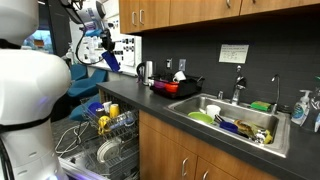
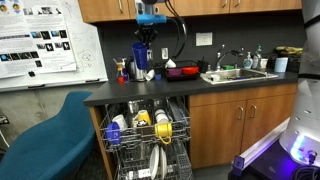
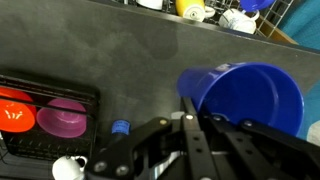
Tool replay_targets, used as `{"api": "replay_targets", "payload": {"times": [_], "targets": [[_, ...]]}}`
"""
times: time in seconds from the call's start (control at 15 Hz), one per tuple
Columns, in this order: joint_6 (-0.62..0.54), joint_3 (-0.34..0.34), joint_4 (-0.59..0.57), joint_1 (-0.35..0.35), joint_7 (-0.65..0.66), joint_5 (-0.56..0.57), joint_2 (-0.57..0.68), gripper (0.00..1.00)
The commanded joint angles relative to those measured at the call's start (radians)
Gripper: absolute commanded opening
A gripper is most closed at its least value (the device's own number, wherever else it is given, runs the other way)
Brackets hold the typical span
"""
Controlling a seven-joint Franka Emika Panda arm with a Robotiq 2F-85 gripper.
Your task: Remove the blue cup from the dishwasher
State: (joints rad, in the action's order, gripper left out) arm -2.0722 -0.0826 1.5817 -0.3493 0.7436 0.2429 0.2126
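Observation:
The blue cup hangs slanted [image 1: 110,62] over the countertop, so next I turn it upright with my gripper before I lower it onto the clear countertop [image 2: 148,90] near the dishwasher.
The blue cup [image 3: 250,100] is a royal-blue tumbler held in my gripper [image 3: 190,108], which is shut on its rim. In both exterior views the gripper [image 1: 100,47] [image 2: 144,40] holds the cup [image 1: 109,59] [image 2: 141,56] in the air above the dark countertop [image 3: 120,50], near its end. The dishwasher stands open below the counter with its wire rack [image 1: 95,140] [image 2: 145,135] pulled out, holding plates and cups. In the wrist view part of the rack shows at the top edge.
A black tray [image 3: 88,100] with a red and a purple bowl sits on the counter, with a blue-labelled dark container [image 3: 120,127] beside it. A steel sink [image 1: 235,120] [image 2: 235,73] full of dishes lies further along. A kettle [image 1: 145,72] stands by the wall. A blue chair [image 2: 45,130] is beside the dishwasher.

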Motion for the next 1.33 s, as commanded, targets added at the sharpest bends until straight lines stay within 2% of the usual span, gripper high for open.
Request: {"api": "replay_targets", "payload": {"times": [0.0, 0.27, 0.53, 1.27], "targets": [[0.134, -0.028, -0.043, 0.046, -0.013, -0.104, -0.036, 0.02], [0.258, -0.036, -0.132, 0.074, -0.024, -0.200, -0.030, 0.02], [0.322, -0.031, -0.188, 0.089, 0.003, -0.230, 0.010, 0.02], [0.284, -0.009, -0.208, 0.086, 0.038, -0.220, 0.160, 0.02]]}}
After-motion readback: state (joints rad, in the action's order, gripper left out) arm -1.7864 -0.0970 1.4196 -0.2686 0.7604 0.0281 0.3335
